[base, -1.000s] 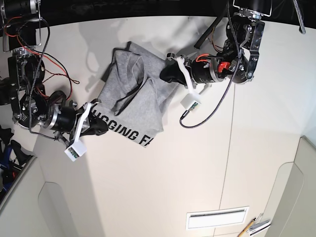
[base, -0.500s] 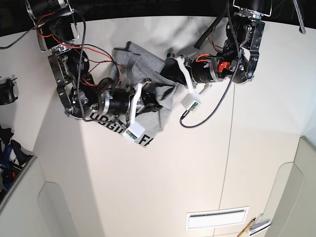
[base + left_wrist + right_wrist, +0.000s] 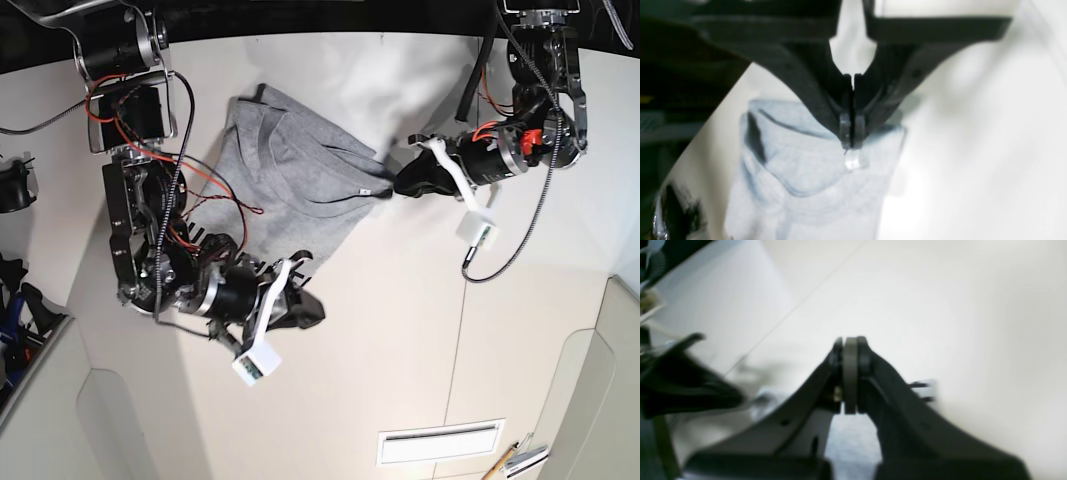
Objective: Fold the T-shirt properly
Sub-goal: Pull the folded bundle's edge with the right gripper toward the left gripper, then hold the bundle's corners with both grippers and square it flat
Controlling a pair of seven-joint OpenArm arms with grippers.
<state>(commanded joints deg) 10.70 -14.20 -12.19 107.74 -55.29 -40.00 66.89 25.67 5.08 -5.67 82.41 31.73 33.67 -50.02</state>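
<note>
The grey T-shirt lies at a slant with its collar [image 3: 345, 200] at my left gripper. My right gripper should go back to the hem [image 3: 303, 266] and help turn the T-shirt straight.
The grey T-shirt [image 3: 290, 170] lies on the white table [image 3: 400, 330], partly folded, with a bit of its lettering showing. My left gripper [image 3: 393, 187] is at the shirt's right corner, shut on the cloth. In the left wrist view the jaws of this gripper [image 3: 850, 141] are pressed together at the T-shirt's [image 3: 813, 173] edge, with a small clear tag just beyond them. My right gripper [image 3: 318, 312] is below the shirt's lower edge, over bare table. Its jaws [image 3: 850, 343] are shut and I see no cloth between them. A patch of the T-shirt [image 3: 853, 443] shows under its base.
A white slotted vent [image 3: 440, 440] and some pencils [image 3: 515, 460] are at the table's front right. Cables hang from both arms. Dark equipment [image 3: 15, 290] lines the left edge. A seam [image 3: 465, 300] runs down the table.
My right gripper has left the middle of the shirt and moved down to bare table. The lettered hem now shows only in small bits. My left gripper has moved right, drawing the shirt's corner with it.
</note>
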